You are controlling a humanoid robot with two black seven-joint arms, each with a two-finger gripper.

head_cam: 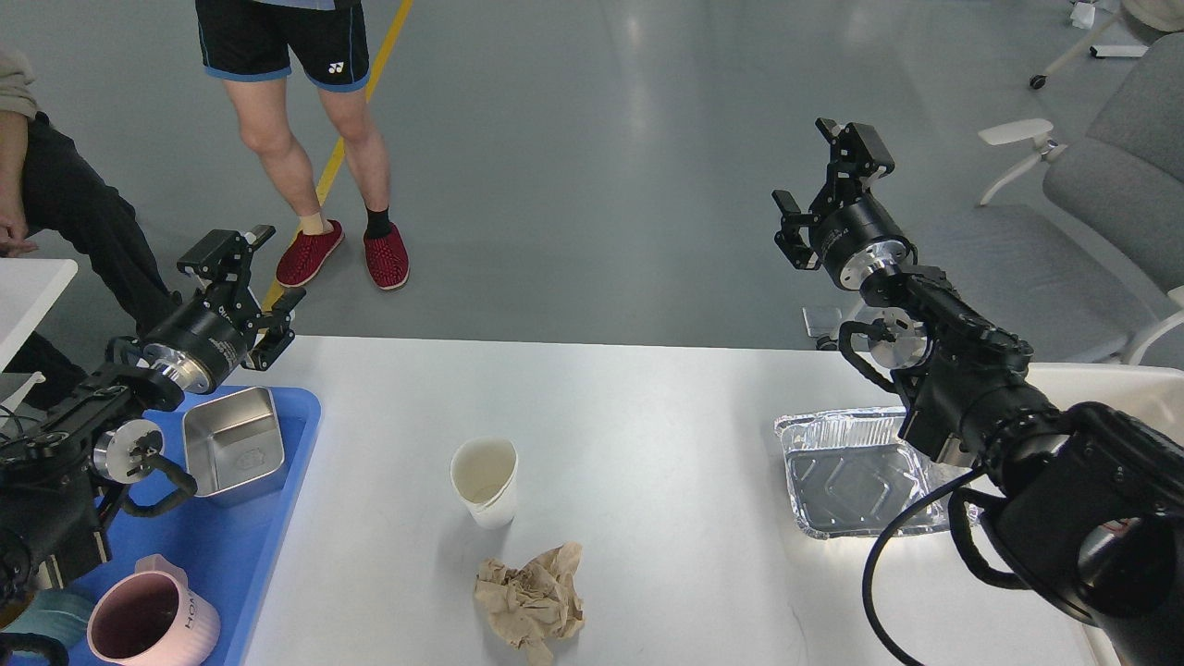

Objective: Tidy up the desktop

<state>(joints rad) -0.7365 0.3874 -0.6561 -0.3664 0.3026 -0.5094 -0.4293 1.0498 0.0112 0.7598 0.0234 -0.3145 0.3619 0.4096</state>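
Observation:
I expect the foil tray (852, 489) to keep its open shape when I lift it by its rim, because ribbed walls (840, 431) stand up around it.
The white desktop (647, 407) holds a white paper cup (484, 481) standing upright near the middle. A crumpled brown paper (530, 601) lies in front of the cup. An empty foil tray (856, 476) sits on the right. My left gripper (252, 285) is open and empty, held above the desktop's back left edge, just behind a steel square container (231, 444). My right gripper (819, 176) is open and empty, raised high beyond the back edge, above and behind the foil tray.
A blue tray (250, 555) at the left holds the steel container, a pink mug (148, 624) and a teal mug (37, 610) half hidden by my left arm. Two people are behind left. A small white table corner (28, 296) and grey chair (1119, 176) flank the desk.

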